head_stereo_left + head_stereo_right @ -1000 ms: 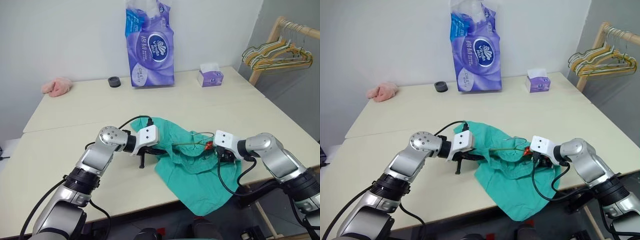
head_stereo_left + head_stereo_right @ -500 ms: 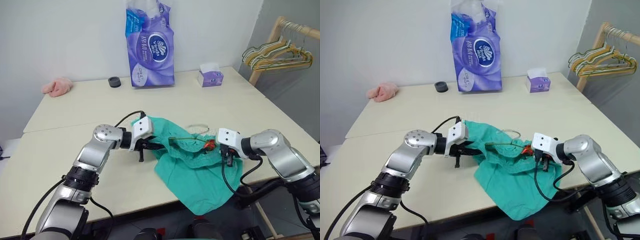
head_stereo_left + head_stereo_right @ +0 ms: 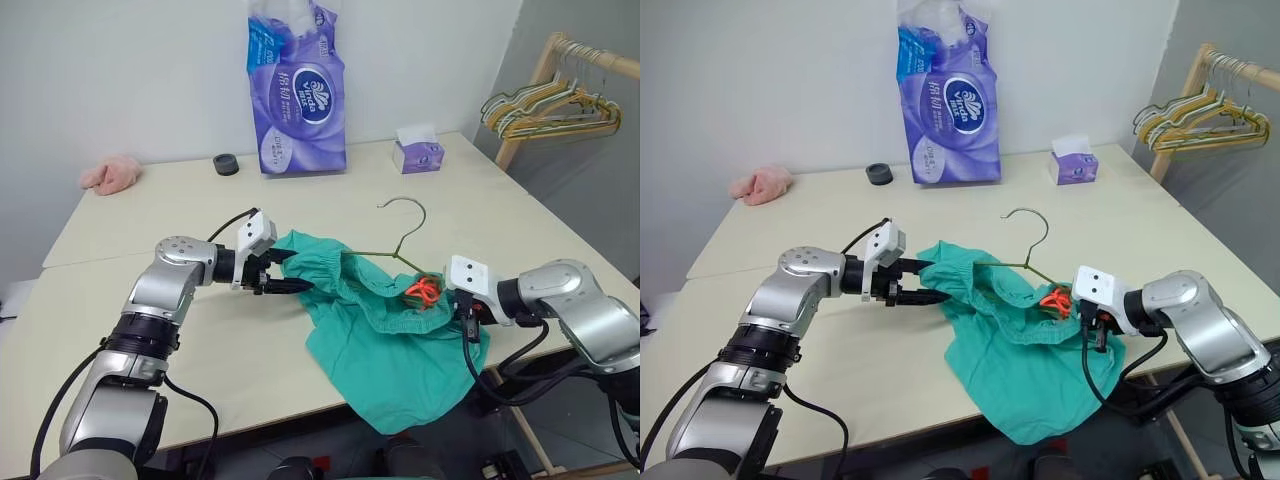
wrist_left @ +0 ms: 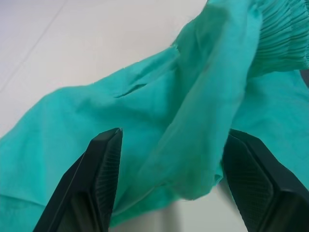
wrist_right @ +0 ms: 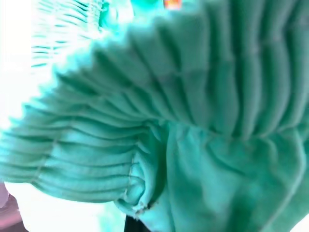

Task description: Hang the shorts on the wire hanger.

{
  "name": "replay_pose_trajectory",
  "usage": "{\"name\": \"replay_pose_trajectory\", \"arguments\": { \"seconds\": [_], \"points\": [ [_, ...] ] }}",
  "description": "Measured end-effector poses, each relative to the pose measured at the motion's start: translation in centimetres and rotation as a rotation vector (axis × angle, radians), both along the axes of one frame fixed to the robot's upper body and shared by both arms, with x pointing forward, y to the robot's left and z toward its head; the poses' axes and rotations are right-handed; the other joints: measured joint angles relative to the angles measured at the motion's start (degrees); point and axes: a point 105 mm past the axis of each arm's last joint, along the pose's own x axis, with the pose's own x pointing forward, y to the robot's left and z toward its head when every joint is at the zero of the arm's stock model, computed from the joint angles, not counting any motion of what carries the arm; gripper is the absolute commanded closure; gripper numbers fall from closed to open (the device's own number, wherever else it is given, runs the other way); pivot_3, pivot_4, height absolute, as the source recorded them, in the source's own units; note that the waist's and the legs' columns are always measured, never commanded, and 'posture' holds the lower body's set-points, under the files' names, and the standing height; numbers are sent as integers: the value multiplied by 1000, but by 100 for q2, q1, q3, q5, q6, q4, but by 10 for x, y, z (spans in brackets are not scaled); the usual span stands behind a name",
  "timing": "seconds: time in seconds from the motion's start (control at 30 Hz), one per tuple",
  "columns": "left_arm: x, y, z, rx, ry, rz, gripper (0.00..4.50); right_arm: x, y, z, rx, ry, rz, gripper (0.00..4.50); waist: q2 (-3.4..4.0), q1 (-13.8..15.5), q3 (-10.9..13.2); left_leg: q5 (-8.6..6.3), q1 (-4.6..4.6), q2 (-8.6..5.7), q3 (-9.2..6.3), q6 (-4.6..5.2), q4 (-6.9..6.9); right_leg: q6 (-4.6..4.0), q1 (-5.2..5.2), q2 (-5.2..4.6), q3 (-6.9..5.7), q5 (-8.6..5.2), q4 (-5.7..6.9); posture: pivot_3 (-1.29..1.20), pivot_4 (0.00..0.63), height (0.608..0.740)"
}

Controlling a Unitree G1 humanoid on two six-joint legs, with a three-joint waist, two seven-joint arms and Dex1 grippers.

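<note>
The waistband's puckered edge [image 3: 408, 324] droops between my grippers. The waistband will stretch straight around the wire hanger when I pull the waistband's ends apart.
The teal shorts [image 3: 390, 335] lie bunched near the table's front edge, one leg hanging over it. The orange-red drawstring [image 3: 422, 290] shows at the gathered waistband. The wire hanger [image 3: 404, 214] is tilted up, its hook clear above the cloth and its wire running into the waistband. My right gripper [image 3: 467, 322] is shut on the waistband's right end, and the cloth [image 5: 193, 125] sits close before its camera. My left gripper [image 3: 286, 284] stands open at the shorts' left edge. A fold of cloth [image 4: 203, 111] lies between its spread fingers [image 4: 104, 164], ungripped.
A purple tissue-roll pack [image 3: 297, 90], a small tissue box [image 3: 417, 152], a black roll [image 3: 225, 164] and a pink cloth lump [image 3: 110, 174] stand along the table's back. A wooden rack with several hangers [image 3: 545, 100] is at the right.
My left gripper has opened and risen a little, its fingers still at the shorts' left edge. My right gripper has shut on the waistband and risen. The hanger's hook now stands up above the cloth.
</note>
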Motion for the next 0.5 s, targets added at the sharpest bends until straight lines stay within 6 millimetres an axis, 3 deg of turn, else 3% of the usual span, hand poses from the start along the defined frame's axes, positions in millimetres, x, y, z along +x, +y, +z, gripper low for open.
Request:
{"name": "replay_pose_trajectory", "arguments": {
  "seconds": [0.17, 0.5],
  "points": [
    [4, -7, -10, 5, -23, -3, 1226, -2, 2, 2, 3, -2, 13, 4500, 0, 12, 0, 0, -1, 0, 0, 0, 2, 0, 1, -1, 0, 0, 0, -204, 20, 740],
    [25, 1, -13, 70, -132, 57, 4232, -10, -3, -2, -18, 18, 16, 4500, -2, -3, 1, 0, -2, 0, 0, 0, 0, 0, 0, -1, -1, 0, -2, -212, 26, 740]
  ]
}}
